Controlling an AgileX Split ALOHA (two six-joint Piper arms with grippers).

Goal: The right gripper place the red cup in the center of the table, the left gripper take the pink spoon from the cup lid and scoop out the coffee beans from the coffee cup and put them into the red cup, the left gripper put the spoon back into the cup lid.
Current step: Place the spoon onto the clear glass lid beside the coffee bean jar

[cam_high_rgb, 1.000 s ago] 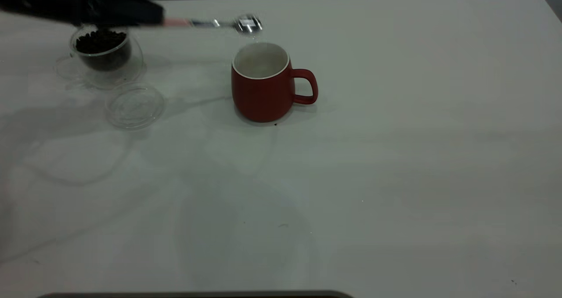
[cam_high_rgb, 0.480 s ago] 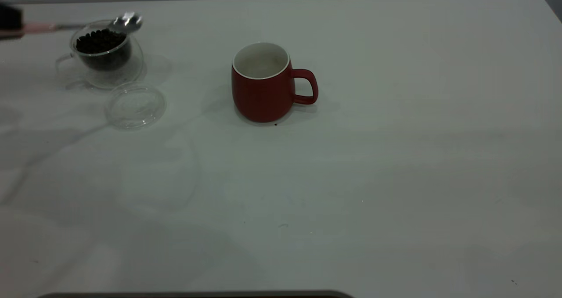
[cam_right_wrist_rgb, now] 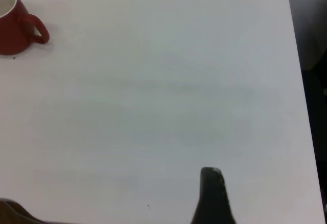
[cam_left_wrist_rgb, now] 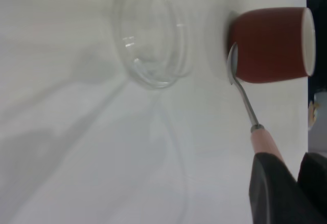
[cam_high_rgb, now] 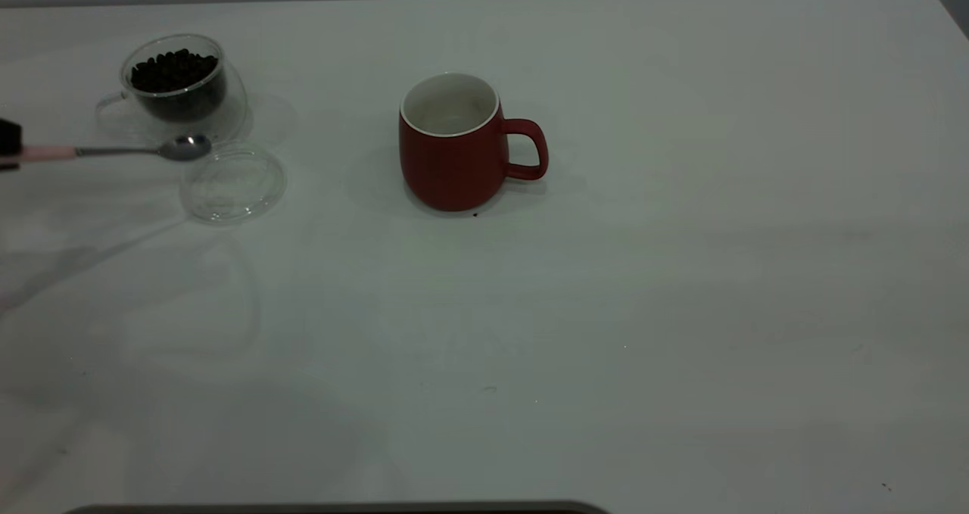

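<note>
The pink spoon's bowl (cam_high_rgb: 186, 147) is in front, still higher than the empty cup lid (cam_high_rgb: 236, 185). My left gripper should keep moving the spoon down and forward until its bowl rests inside, then let go.
The red cup (cam_high_rgb: 454, 147) stands upright mid-table with its handle to the right; it also shows in the left wrist view (cam_left_wrist_rgb: 271, 45) and the right wrist view (cam_right_wrist_rgb: 15, 25). The coffee cup (cam_high_rgb: 182, 94), holding coffee beans (cam_high_rgb: 174, 67), stands at the far left. The cup lid (cam_high_rgb: 233, 182) lies flat in front of it, empty, and shows in the left wrist view (cam_left_wrist_rgb: 153, 40). My left gripper (cam_high_rgb: 7, 144) (cam_left_wrist_rgb: 291, 183), at the left edge, is shut on the handle of the pink spoon (cam_high_rgb: 113, 151) (cam_left_wrist_rgb: 245, 101). The spoon is level; its bowl hangs by the lid's far-left rim and looks empty. My right gripper (cam_right_wrist_rgb: 212, 196) hovers over the table's right part.
The white table (cam_high_rgb: 643, 309) stretches bare to the right and the front of the red cup. A tiny dark speck (cam_high_rgb: 475, 214) lies at the red cup's base. The table's right edge shows in the right wrist view (cam_right_wrist_rgb: 299, 81).
The left gripper has drawn back to the left with the spoon, from above the red cup, past the coffee cup, and down to beside the lid. The cups and the lid have not moved.
</note>
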